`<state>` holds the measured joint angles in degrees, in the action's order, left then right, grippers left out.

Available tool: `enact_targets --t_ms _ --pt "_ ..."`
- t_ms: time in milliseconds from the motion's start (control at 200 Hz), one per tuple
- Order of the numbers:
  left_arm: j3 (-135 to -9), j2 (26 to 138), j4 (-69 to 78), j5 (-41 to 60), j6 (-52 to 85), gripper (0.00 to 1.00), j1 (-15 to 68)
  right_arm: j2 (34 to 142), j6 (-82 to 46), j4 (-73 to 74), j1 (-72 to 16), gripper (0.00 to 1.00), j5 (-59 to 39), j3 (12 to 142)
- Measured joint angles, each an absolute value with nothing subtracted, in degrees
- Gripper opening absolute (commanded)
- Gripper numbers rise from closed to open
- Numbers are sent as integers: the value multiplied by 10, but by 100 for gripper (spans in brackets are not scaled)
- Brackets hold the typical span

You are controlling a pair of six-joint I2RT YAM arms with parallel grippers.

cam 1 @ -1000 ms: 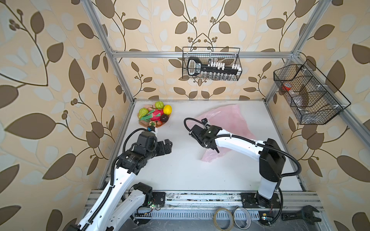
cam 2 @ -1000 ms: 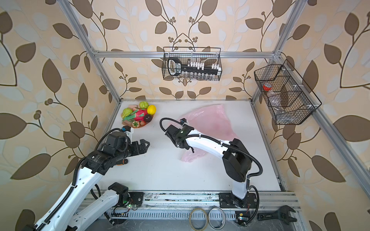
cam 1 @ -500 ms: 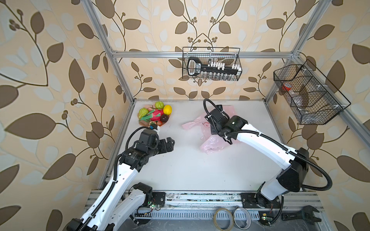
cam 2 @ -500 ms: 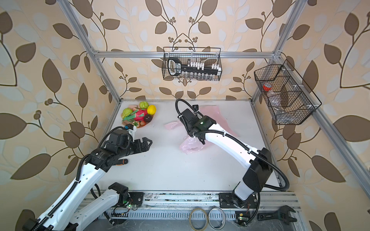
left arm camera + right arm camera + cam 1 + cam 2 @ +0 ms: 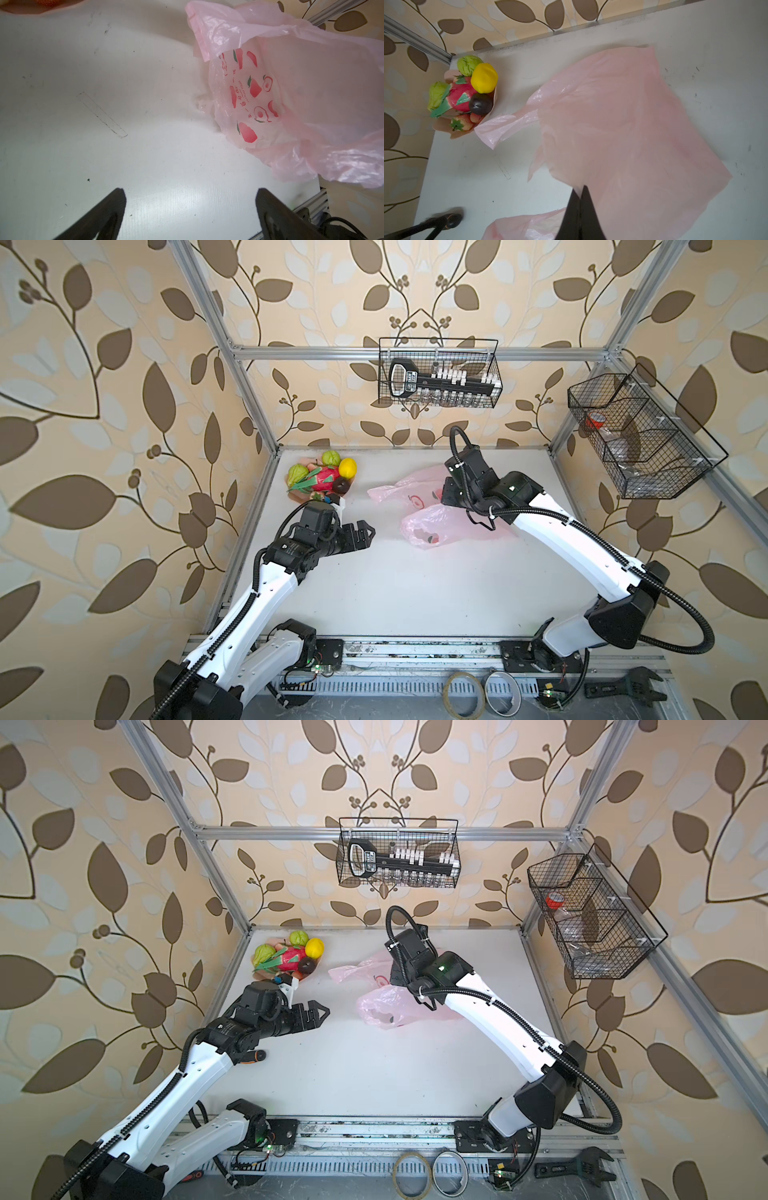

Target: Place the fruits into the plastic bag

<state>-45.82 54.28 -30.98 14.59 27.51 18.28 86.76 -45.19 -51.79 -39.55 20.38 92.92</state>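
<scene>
The bag's far handle [image 5: 382, 493] is slack and only the robot's right gripper is on the bag's opening, so the left gripper should pinch the opening's far side [image 5: 414, 482] before the right gripper opens.
The fruits lie heaped on a peach dish [image 5: 296, 497] at the back left: two green ones [image 5: 331, 457], a yellow lemon [image 5: 347, 467], a magenta dragon fruit [image 5: 322, 483] and a dark purple one [image 5: 341, 486]. The right wrist view shows the lemon [image 5: 484, 78] and small red ones [image 5: 460, 122] too. The pale-pink plastic bag [image 5: 424, 522] [image 5: 380, 1002] lies crumpled at mid-table, its mouth towards the left arm [image 5: 291, 104]. My right gripper [image 5: 581, 189] is shut on the bag's upper layer, holding it raised. My left gripper [image 5: 368, 531] [image 5: 190, 193] is open and empty, short of the bag's mouth.
A wire basket [image 5: 438, 373] with a tool set hangs on the back wall. Another basket [image 5: 640, 435] hangs on the right wall. Two tape rolls [image 5: 463, 693] and a wrench [image 5: 615, 691] lie on the front rail. Aluminium posts frame the table.
My right arm rose over mid-table, pulling the bag's layer up and bunching the bag. My left gripper crept a little towards the bag, still open.
</scene>
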Motion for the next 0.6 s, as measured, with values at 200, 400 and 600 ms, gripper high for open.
enact_targets --t_ms 200,400,600 --pt "-472 563 -309 145 283 99 180 827 -492 -490 -384 0 184 907" --pt "-531 594 -317 166 298 99 137 813 -530 -456 -383 0 168 859" --pt "-537 599 -311 220 316 99 131 813 -547 -435 -378 0 152 838"
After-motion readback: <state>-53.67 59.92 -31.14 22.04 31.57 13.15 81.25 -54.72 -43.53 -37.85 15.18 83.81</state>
